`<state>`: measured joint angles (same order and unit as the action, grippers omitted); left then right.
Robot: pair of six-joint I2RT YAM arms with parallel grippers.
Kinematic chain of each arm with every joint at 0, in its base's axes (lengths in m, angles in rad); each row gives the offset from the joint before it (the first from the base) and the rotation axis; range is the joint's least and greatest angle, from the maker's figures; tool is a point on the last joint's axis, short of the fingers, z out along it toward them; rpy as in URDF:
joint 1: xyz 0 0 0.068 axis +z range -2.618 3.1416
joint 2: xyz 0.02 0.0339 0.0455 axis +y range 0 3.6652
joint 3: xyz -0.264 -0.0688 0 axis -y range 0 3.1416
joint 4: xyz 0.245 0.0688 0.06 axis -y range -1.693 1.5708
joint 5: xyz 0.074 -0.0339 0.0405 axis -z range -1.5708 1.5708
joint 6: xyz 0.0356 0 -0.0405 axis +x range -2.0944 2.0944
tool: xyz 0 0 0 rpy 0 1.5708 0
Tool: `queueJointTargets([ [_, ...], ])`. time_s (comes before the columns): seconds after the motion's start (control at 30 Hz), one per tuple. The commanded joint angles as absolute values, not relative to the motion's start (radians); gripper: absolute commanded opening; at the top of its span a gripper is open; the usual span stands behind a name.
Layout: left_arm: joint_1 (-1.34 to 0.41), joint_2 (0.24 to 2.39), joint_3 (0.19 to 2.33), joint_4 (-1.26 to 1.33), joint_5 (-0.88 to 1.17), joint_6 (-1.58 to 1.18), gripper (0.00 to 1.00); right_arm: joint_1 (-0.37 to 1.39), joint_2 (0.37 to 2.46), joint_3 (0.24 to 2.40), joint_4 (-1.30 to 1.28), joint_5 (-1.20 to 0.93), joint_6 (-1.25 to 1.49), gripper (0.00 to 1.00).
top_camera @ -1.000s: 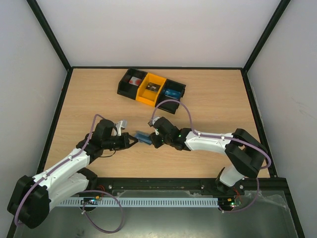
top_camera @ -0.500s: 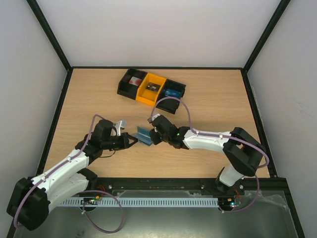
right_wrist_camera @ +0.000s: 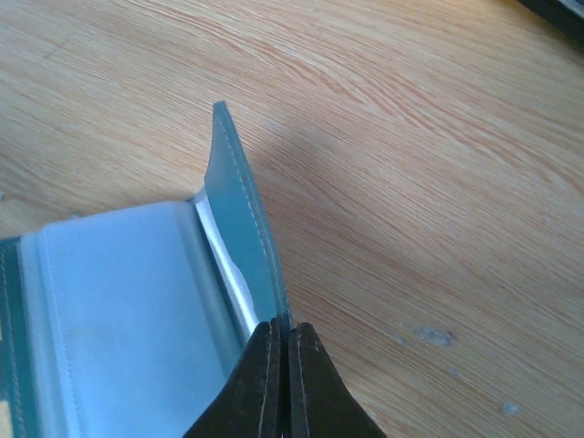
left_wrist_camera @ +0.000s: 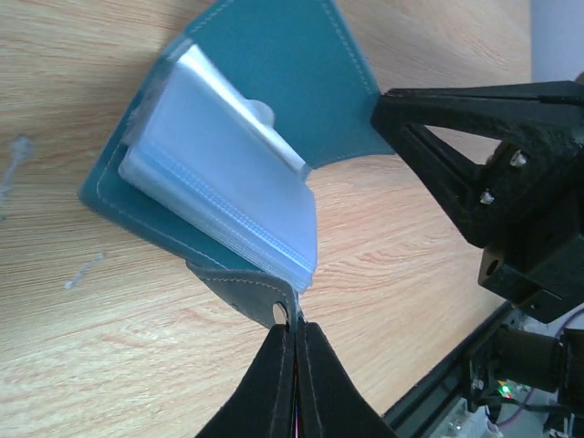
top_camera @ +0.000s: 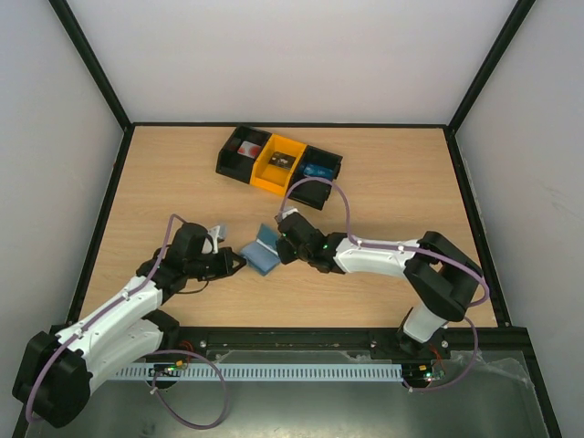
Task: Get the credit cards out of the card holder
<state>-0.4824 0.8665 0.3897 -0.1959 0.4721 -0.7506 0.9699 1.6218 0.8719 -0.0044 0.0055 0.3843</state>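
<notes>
The raised cover flap (right_wrist_camera: 239, 205) in my right gripper is standing next to the sleeve stack's inner edge (right_wrist_camera: 203, 274). My right gripper needs to lay the cover flap down flat and pinch that edge of the stack.
The slate-blue card holder (top_camera: 260, 250) is held open above the table between the two grippers. My left gripper (top_camera: 239, 263) is shut on its little side tab (left_wrist_camera: 265, 301). My right gripper (top_camera: 280, 245) is shut on the edge of the raised cover flap (right_wrist_camera: 242, 219). In the left wrist view the stack of clear card sleeves (left_wrist_camera: 228, 196) lies on the lower cover, with the other cover (left_wrist_camera: 283, 73) lifted behind it. The right wrist view shows the pale sleeve stack (right_wrist_camera: 128, 310) beside the flap. I cannot make out any single card.
A black-and-yellow tray (top_camera: 278, 164) stands at the back middle of the table, with a brighter blue item (top_camera: 318, 171) in its right compartment. Black frame posts run along the table's sides.
The right gripper has pulled the cover flap up and back, so the holder has gone from nearly shut to spread open. The left gripper has kept hold of the tab.
</notes>
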Motion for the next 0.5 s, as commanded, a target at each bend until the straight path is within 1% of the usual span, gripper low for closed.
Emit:
queueJointTargets([
  [0.0,-0.476,0.867,0.386,-0.252,0.407,-0.746,0.04,0.974,1.655,0.813,-0.083,0.026,0.495,0.02],
  [0.1,-0.476,0.875,0.394,-0.262,0.381,-0.752,0.14,0.974,1.629,0.760,-0.081,0.015,0.543,0.02],
  [0.2,-0.474,0.891,0.406,-0.273,0.367,-0.754,0.30,0.974,1.603,0.714,-0.066,0.011,0.586,0.02],
  [0.3,-0.473,0.900,0.416,-0.275,0.368,-0.754,0.42,0.975,1.581,0.669,-0.047,0.001,0.625,0.02],
  [0.4,-0.475,0.896,0.415,-0.262,0.376,-0.744,0.47,0.975,1.555,0.630,-0.040,-0.011,0.672,0.02],
  [0.47,-0.472,0.899,0.410,-0.244,0.389,-0.747,0.49,0.975,1.528,0.595,-0.025,-0.028,0.710,0.02],
])
